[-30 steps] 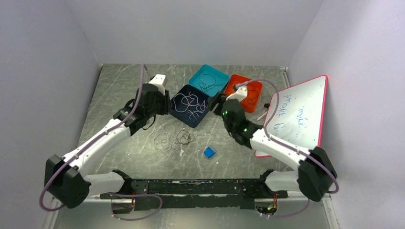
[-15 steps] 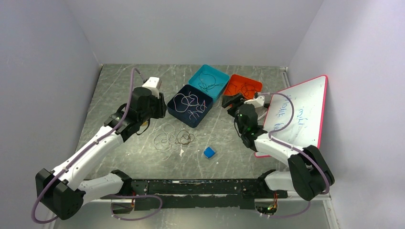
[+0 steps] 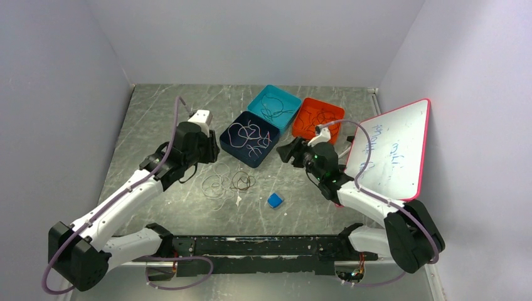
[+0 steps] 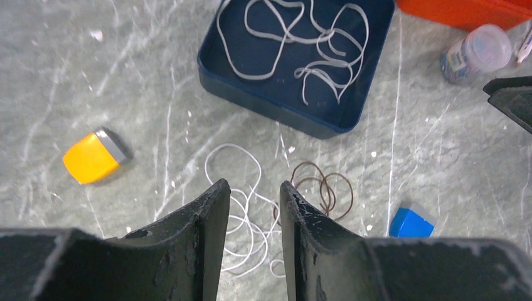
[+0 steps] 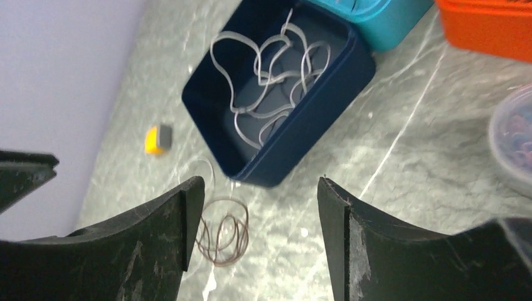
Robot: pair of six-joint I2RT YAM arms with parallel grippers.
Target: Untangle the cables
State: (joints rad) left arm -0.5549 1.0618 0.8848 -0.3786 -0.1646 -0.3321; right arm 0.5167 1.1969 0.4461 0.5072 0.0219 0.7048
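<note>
The dark brown coil should come loose and leave the white pile behind when I lift it, because their loops cross only at the pile's edge.
Loose cables lie on the table: a pile of thin white loops and, touching its right side, a coil of dark brown loops. More whitish cables fill the navy box. My left gripper hangs open above the white pile, holding nothing. Right of the navy box, my right gripper points left toward the coil, open wide and empty.
A teal box and an orange box, both holding cables, stand behind the navy one. A whiteboard leans at the right. A blue block, a yellow block and a small jar lie nearby.
My left gripper drew back toward the near left, away from the navy box. My right gripper sank lower beside the navy box and now faces the loose cables.
</note>
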